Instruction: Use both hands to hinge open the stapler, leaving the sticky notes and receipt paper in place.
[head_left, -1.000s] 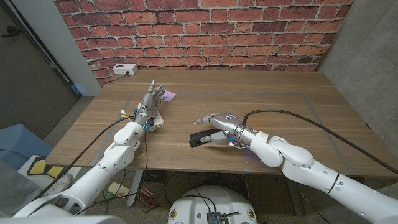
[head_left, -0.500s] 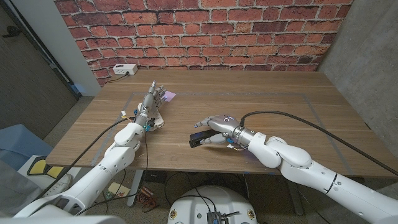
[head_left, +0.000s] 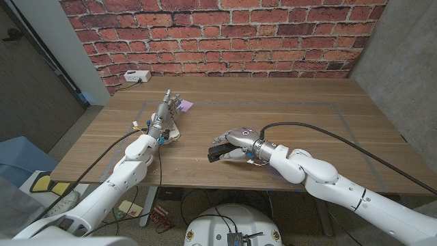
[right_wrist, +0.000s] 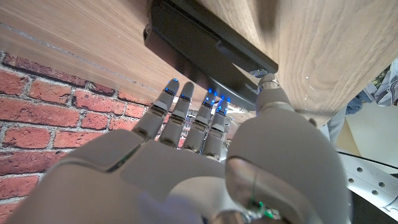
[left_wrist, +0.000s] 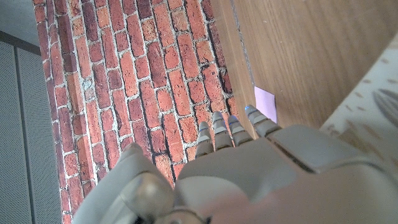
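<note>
I expect the black stapler [head_left: 221,152] to swing open almost straight when I pull its long halves apart, because the halves meet at a rounded pivot end [right_wrist: 148,33].
A black stapler [head_left: 216,153] [right_wrist: 205,45] lies on the wooden table [head_left: 300,109] near the front middle. My right hand [head_left: 237,139] [right_wrist: 186,155] arches over its right end, fingers spread above the top and thumb against the near side, without lifting it. A purple sticky note [head_left: 185,104] [left_wrist: 266,102] lies at the back left. My left hand [head_left: 164,115] [left_wrist: 261,174] stretches toward it with straight fingers and holds nothing. White patterned cloth [head_left: 173,134] [left_wrist: 367,118] lies under and beside that hand.
A white box [head_left: 138,76] with a cable sits at the table's back left corner, in front of the brick wall [head_left: 225,34]. A black cable [head_left: 321,130] loops from my right arm over the table's right half. The table's front edge runs just below the stapler.
My right hand has slid left and lowered over the stapler's end. The stapler, the left hand, the sticky note and the cloth have not moved.
</note>
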